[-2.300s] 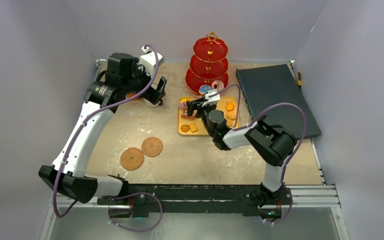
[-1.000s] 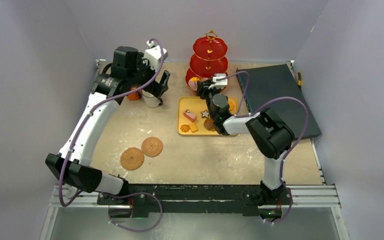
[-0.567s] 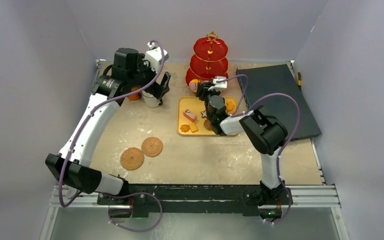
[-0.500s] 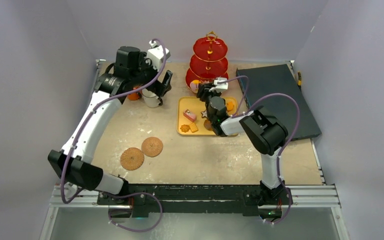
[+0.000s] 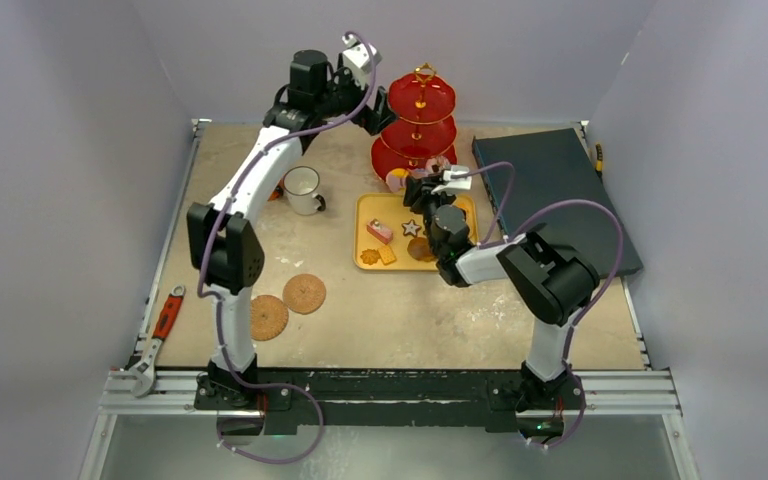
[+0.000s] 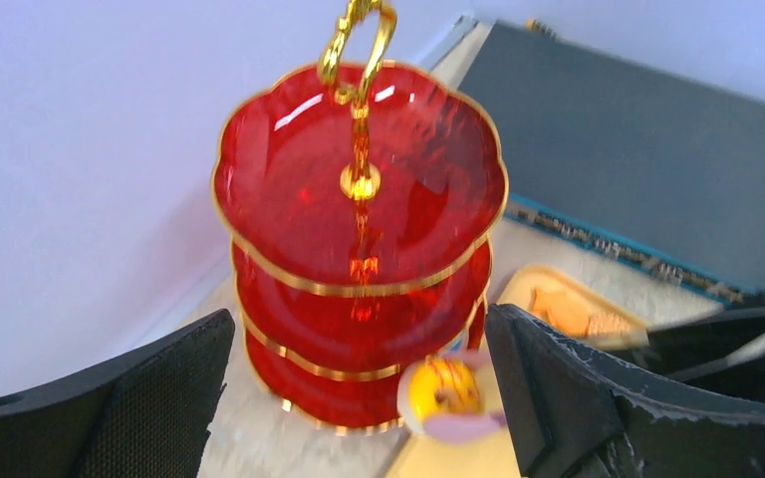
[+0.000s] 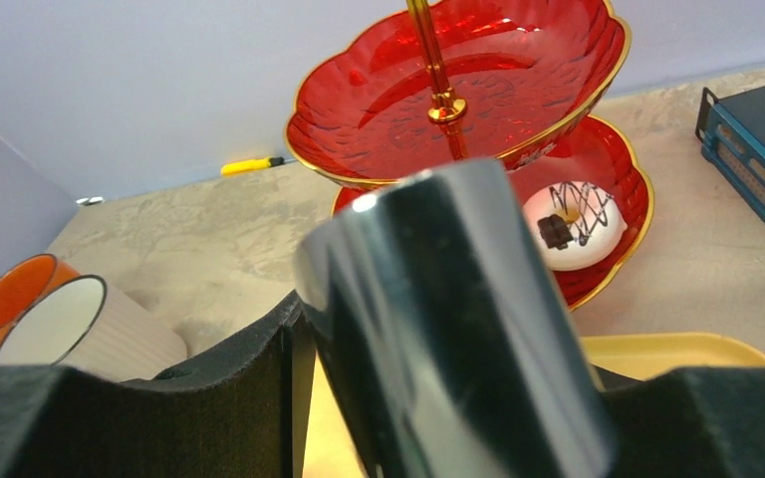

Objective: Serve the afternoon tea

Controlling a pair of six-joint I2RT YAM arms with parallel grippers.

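The tongs are holding the yellow-topped pastry at the lowest level's edge point(image 5: 397, 180), so my left gripper should grab the gold handle point(image 5: 424, 73) and pull the stand toward the mugs.
The red three-tier stand point(image 5: 420, 125) with a gold handle stands at the back; it fills the left wrist view point(image 6: 359, 189). A white iced doughnut point(image 7: 568, 234) lies on its lowest tier. My left gripper point(image 5: 368, 100) is open and empty, high beside the top tier. My right gripper point(image 5: 430, 190) is shut on the metal tongs point(image 7: 458, 329). A yellow-topped pastry point(image 6: 443, 390) sits at the tongs' tips by the lowest tier's edge. The white mug point(image 5: 302, 188) stands left of the tray, with the orange mug point(image 7: 10, 299) behind it. Several pastries point(image 5: 380, 231) lie on the tray.
The flat yellow tray point(image 5: 365, 240) lies in front of the stand. A dark box point(image 5: 555, 195) lies at the right. Two woven coasters point(image 5: 264, 317) lie front left. A red-handled wrench point(image 5: 160, 330) lies at the left edge.
My left arm has swung from the mugs up and right to the stand's top tier. My right gripper with the tongs has gone from the tray to the stand's lowest tier.
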